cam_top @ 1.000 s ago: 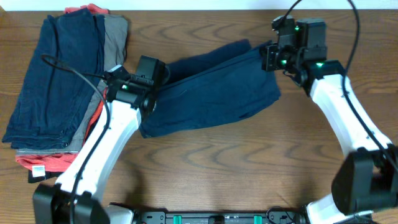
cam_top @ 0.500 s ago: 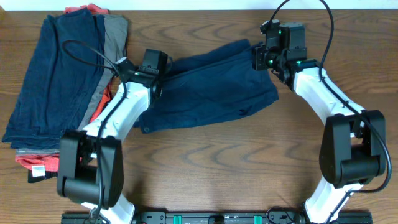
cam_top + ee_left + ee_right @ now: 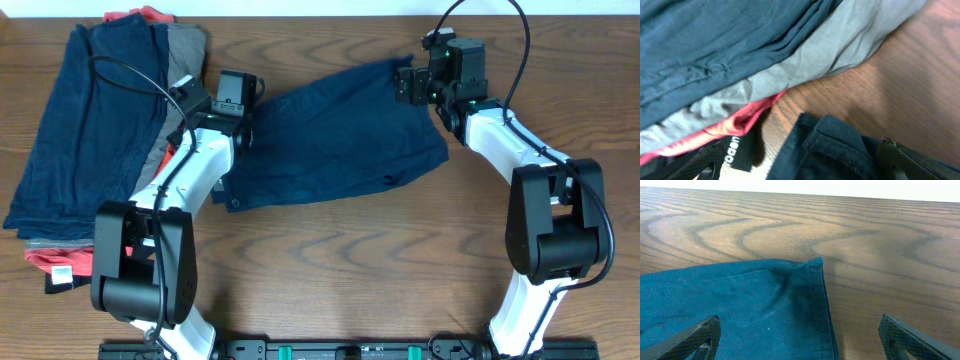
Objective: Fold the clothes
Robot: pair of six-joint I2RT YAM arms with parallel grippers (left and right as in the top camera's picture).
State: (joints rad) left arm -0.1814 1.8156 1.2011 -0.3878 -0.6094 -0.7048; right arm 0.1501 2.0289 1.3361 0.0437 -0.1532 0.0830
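Observation:
Next, my left gripper backs off while my right gripper pulls the shorts' opposite edge away, because the shorts' waistband end lies close beside the stack.
Navy shorts lie folded and flat in the middle of the table. My left gripper hangs open over their left end. In the left wrist view the waistband with a belt loop lies loose between the spread fingers of the left gripper. My right gripper is open over the shorts' far right corner. The right wrist view has that corner of the shorts resting on the wood, with the right gripper spread wide above it. More clothes sit in a stack at the left.
The stack holds navy, grey and orange-red layers, and a black piece with a white-lettered label right beside the left fingers. Bare wooden table runs along the front and right.
Both grippers were shut on the shorts and have opened, letting go. Both arms moved toward the far edge, the right one also leftward, and the shorts now lie flatter.

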